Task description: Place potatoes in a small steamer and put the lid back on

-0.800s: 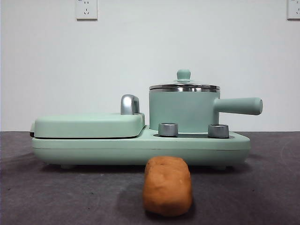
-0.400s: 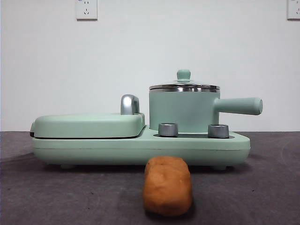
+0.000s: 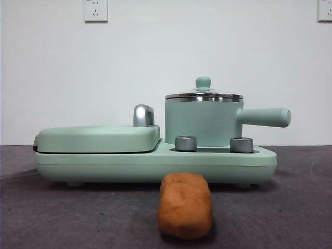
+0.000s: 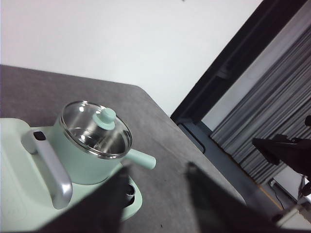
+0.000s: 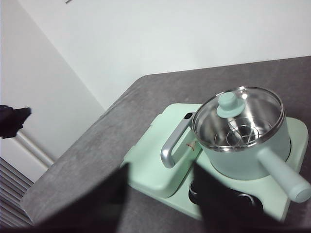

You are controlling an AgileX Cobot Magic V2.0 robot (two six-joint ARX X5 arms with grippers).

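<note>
The lid's round steel rim only sits on the steamer's edge, so the glass lid will come off level and the steamer will stay seated when I lift.
The orange-brown potato lies on the dark table in front of the appliance, near the camera. The small mint-green steamer stands on the right part of the base, its side handle pointing right. The glass lid with its mint knob sits on it. The steamer also shows in the left wrist view and the right wrist view, lid on. My left gripper and right gripper are both open, empty and high above the table. Neither shows in the front view. The potato is out of both wrist views.
A flat mint-green grill plate with a chrome handle takes up the left part of the base. Two steel knobs sit in front of the steamer. The other arm's dark tip shows far off.
</note>
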